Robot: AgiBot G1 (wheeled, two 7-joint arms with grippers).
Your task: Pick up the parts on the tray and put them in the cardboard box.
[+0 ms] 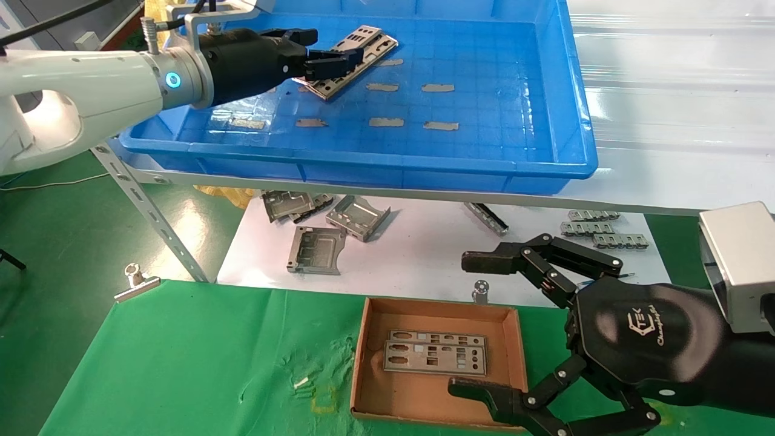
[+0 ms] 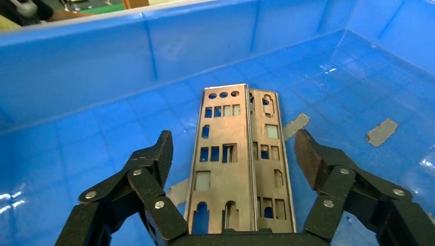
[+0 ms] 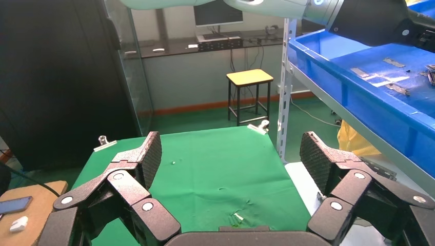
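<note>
Both overlapping plates (image 2: 252,164) are between my left gripper's fingers. Next, I center the fingers on the upper plate (image 2: 220,136), close them on its long edges and lift only that plate first.
Two overlapping silver-grey punched plates (image 1: 370,43) lie at the back left of the blue tray (image 1: 363,165). My left gripper (image 1: 330,60) is open just above them. In the left wrist view it (image 2: 236,148) straddles the upper plate (image 2: 223,154) and the lower plate (image 2: 271,159), with both fingers clear of their edges. The cardboard box (image 1: 363,357) sits on the green cloth and holds two plates (image 1: 436,357). My right gripper (image 1: 465,324) is open and empty, hovering over the box's right side; it (image 3: 231,148) also shows open in the right wrist view.
Short grey tape strips (image 1: 439,88) dot the tray floor. Below the tray shelf, folded grey brackets (image 1: 357,217) and toothed connector strips (image 1: 596,228) lie on a white sheet. A binder clip (image 1: 136,282) holds the green cloth (image 1: 181,363). A slanted metal shelf leg (image 1: 148,212) stands at left.
</note>
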